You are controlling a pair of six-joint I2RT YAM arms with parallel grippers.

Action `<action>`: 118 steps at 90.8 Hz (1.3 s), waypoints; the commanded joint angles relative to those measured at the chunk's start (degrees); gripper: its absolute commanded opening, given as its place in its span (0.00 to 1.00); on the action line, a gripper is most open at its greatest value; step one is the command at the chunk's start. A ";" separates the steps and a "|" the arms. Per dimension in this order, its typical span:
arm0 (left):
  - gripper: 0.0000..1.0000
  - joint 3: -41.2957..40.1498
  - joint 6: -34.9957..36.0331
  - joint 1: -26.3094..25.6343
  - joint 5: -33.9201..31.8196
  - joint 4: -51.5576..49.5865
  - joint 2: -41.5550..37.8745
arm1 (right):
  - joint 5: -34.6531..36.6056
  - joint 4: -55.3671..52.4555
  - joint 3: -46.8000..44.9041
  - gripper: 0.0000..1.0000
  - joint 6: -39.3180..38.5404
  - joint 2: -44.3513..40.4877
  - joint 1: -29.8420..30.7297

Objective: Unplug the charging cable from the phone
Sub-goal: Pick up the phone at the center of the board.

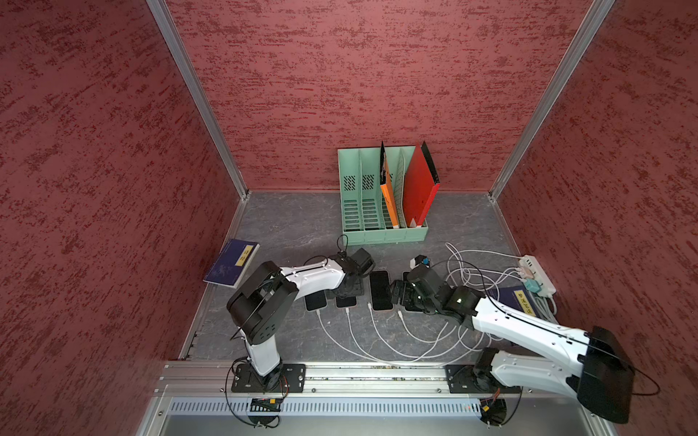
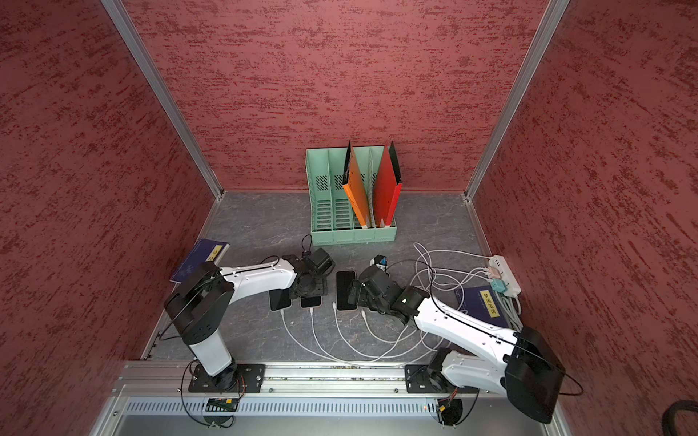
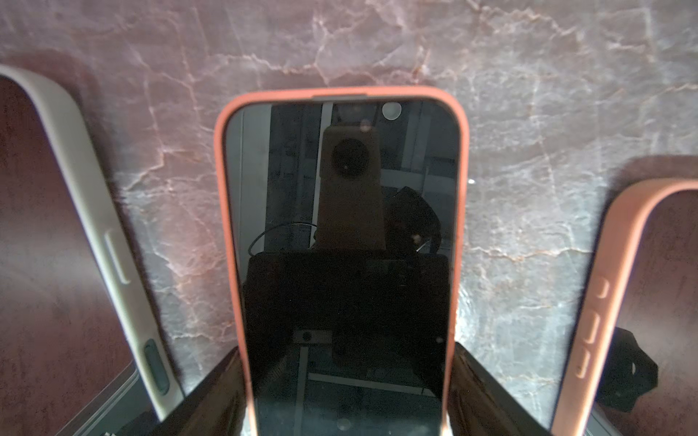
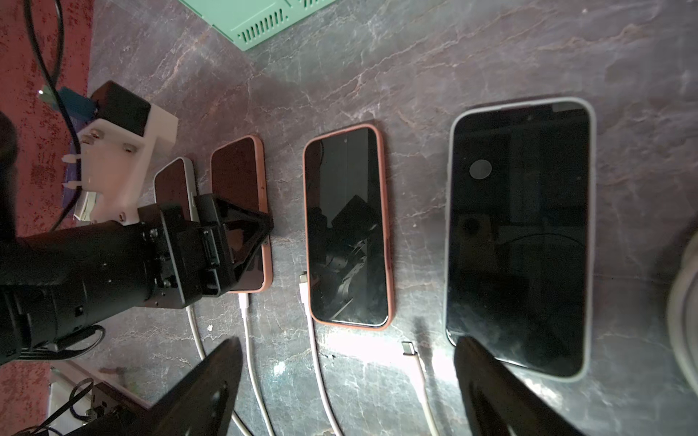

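Observation:
My left gripper has its fingers on both sides of the salmon phone, away from its plugged near end (image 1: 346, 305). I should lift the phone next, then pull it outward off the charging cable (image 1: 347, 311) while my right gripper holds the cable.
Several dark-screened phones lie in a row on the grey table. My left gripper (image 3: 349, 347) is down over the second phone (image 3: 342, 211), which has a salmon case, with one finger along each long edge. Whether the fingers press the case does not show. Its white charging cable (image 4: 245, 305) is plugged into its near end (image 1: 346, 310). My right gripper (image 4: 347, 341) hangs open above the table, nothing between its fingers. Below it lie a loose plug (image 4: 408, 347) by the white-cased phone (image 4: 517, 234) and another loose plug (image 4: 303, 280) beside the third phone (image 4: 345, 226).
A green file rack (image 1: 351, 230) with orange and red folders stands at the back. Blue books lie at the left (image 1: 231, 264) and right (image 1: 517, 300). A power strip (image 1: 538, 273) and tangled white cables (image 1: 472, 271) fill the right side.

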 commanded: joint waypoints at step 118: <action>0.00 -10.21 -3.48 -5.07 -5.89 13.57 -18.01 | -9.86 43.04 -8.10 0.78 -5.25 17.08 15.06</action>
